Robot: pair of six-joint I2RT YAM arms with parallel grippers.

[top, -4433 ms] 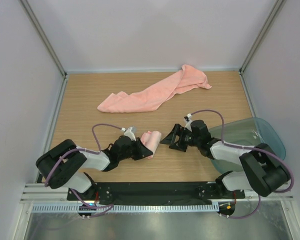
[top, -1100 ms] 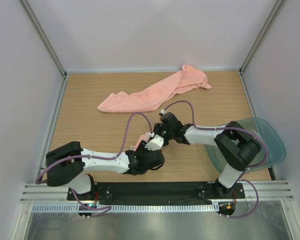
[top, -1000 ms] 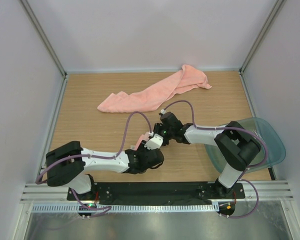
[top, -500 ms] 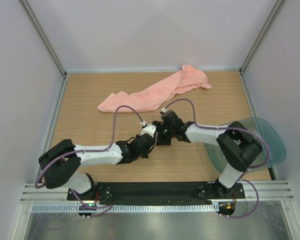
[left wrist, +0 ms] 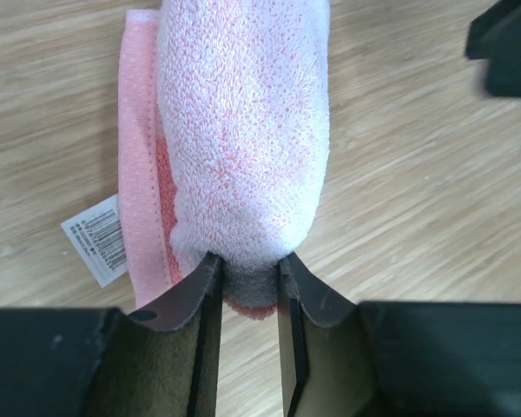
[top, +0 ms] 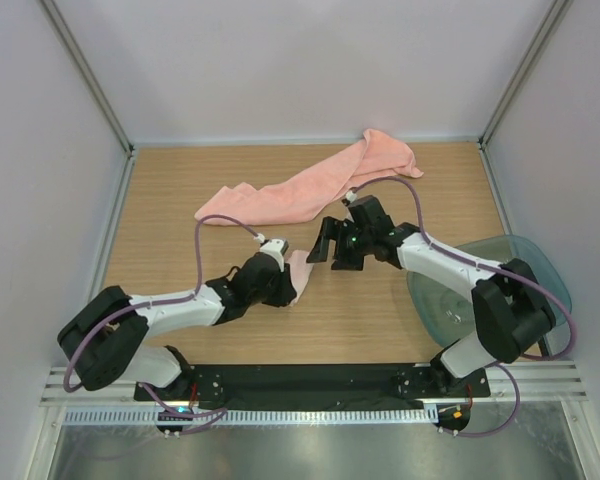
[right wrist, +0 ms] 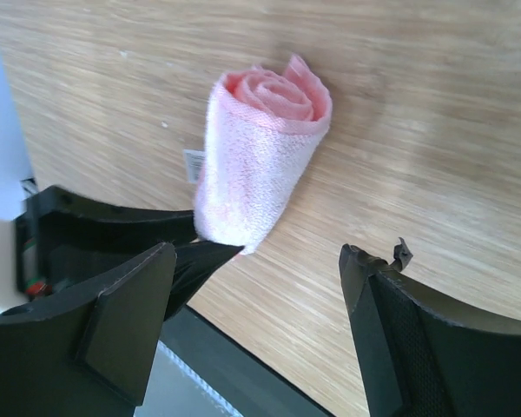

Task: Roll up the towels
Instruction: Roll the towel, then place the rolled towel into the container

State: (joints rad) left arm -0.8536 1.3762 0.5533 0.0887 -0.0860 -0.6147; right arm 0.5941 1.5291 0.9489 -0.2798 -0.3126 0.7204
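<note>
I should take the roll's middle (top: 299, 273) with my right gripper and carry the pink roll to the tray (top: 448, 305), because the tray is far from my left gripper, which holds the roll.
The smaller towel (top: 299, 271) lies as a tight pink roll (left wrist: 243, 130) on the wooden table, its spiral end (right wrist: 278, 91) facing away from my left arm. My left gripper (top: 283, 281) (left wrist: 247, 268) is shut on the roll's near end, one finger on each side. A white label (left wrist: 100, 239) sticks out beside the roll. My right gripper (top: 328, 252) (right wrist: 256, 269) stands open just right of the roll, apart from it, with nothing between its fingers. The long plain towel (top: 310, 185) lies unrolled and rumpled across the back of the table.
A translucent teal-grey tray (top: 525, 262) sits at the right edge, beside the right arm's base. Grey walls enclose the table (top: 180, 230) on three sides. The left gripper's black fingers (right wrist: 113, 230) show in the right wrist view.
My right gripper has opened and drawn back up and to the right, off the roll. The left gripper has stayed closed on the roll's near end and its arm has swung left.
</note>
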